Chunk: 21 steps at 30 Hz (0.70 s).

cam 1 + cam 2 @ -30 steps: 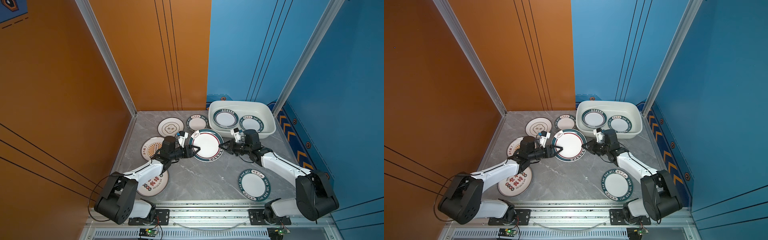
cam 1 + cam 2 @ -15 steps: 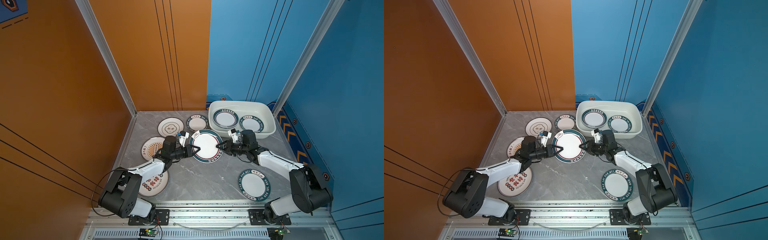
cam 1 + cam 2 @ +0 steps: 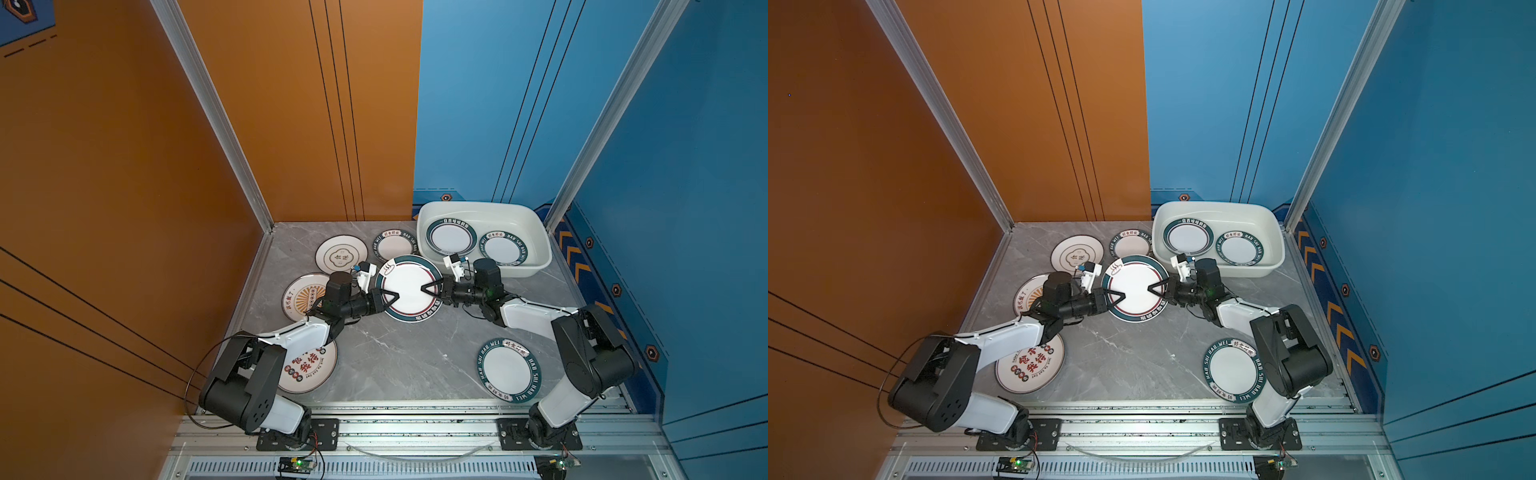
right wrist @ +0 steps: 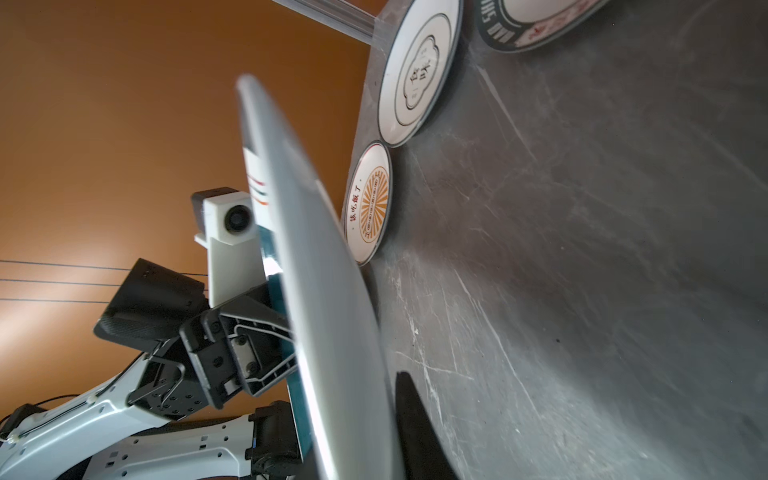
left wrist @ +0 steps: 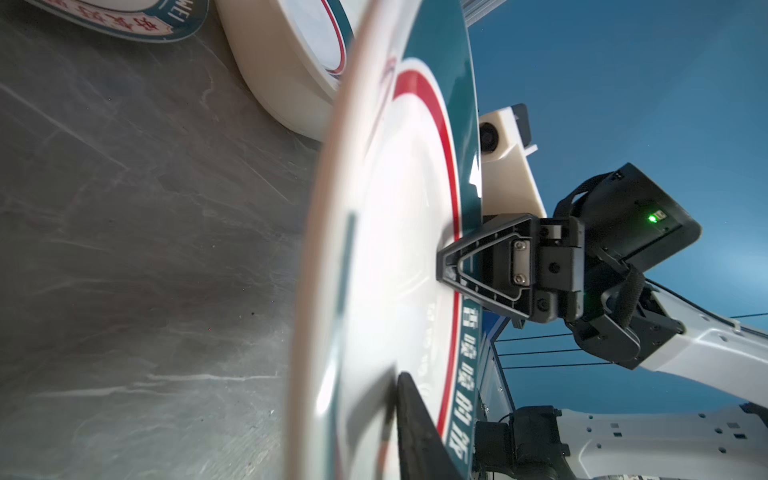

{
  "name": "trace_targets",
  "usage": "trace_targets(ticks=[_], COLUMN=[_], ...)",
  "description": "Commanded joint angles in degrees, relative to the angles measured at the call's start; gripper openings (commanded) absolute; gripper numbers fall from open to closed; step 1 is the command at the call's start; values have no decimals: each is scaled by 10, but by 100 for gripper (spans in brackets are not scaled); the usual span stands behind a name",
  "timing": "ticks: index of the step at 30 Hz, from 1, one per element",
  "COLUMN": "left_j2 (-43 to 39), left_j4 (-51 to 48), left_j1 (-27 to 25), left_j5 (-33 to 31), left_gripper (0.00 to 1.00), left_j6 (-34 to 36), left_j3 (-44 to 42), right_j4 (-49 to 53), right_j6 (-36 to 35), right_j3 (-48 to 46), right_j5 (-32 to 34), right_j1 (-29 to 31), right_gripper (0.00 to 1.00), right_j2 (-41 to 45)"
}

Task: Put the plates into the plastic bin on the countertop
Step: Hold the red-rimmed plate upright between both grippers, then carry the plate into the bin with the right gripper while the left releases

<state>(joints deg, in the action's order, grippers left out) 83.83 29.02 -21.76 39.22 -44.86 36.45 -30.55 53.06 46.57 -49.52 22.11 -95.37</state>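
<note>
Both of the robot's grippers are closed on the large plate's rim (image 3: 380, 280), so the left gripper should open and move away before the right gripper carries the plate into the bin (image 3: 451, 237).
A large plate (image 3: 409, 284) (image 3: 1136, 284) with a dark-green rim and a red line hangs a little above the countertop (image 3: 399, 361), between my two arms. My left gripper (image 3: 390, 297) (image 3: 1118, 297) is shut on its left rim; one finger (image 5: 411, 424) presses its face. My right gripper (image 3: 429, 288) (image 3: 1156, 288) is shut on its right rim, with one finger (image 4: 411, 419) under the plate (image 4: 328, 299). The white plastic bin (image 3: 536, 232) stands at the back right. Two green-rimmed plates (image 3: 451, 237) (image 3: 503, 248) lie in it.
Loose plates lie on the countertop: a quatrefoil one (image 3: 340, 257), a small green-rimmed one (image 3: 392, 245), a sunburst one (image 3: 301, 297), a cream one with red characters (image 3: 309, 368) under my left arm, and a green-rimmed one (image 3: 509, 370) at the front right. Walls close three sides.
My right gripper slid onto the plate's right rim and closed on it. My left gripper stayed shut on the left rim. The plate has barely shifted.
</note>
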Motion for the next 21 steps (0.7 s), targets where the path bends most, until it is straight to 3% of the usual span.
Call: trace_targets(ticks=[1,11,18,21], left_j2=[5,7,-4,-24], left_j4=[37,39,39,37], left_j1=[-16,-14,-10,-9], left_j5=[42,40,40,30], left_gripper=[25,56,73,88], left_j6=[18,16,22,33], left_j3=[3,4,-4,-15], right_j4=[-42,8,187,273], right_j6=[23,9,-73,-108], right_j3=[14,17,76,123], right_j5=[-11,8,62,97], right_j1=[13,-3,-54,-83], right_gripper=[10,0,0,0], right_j2=[-1,26,77,91])
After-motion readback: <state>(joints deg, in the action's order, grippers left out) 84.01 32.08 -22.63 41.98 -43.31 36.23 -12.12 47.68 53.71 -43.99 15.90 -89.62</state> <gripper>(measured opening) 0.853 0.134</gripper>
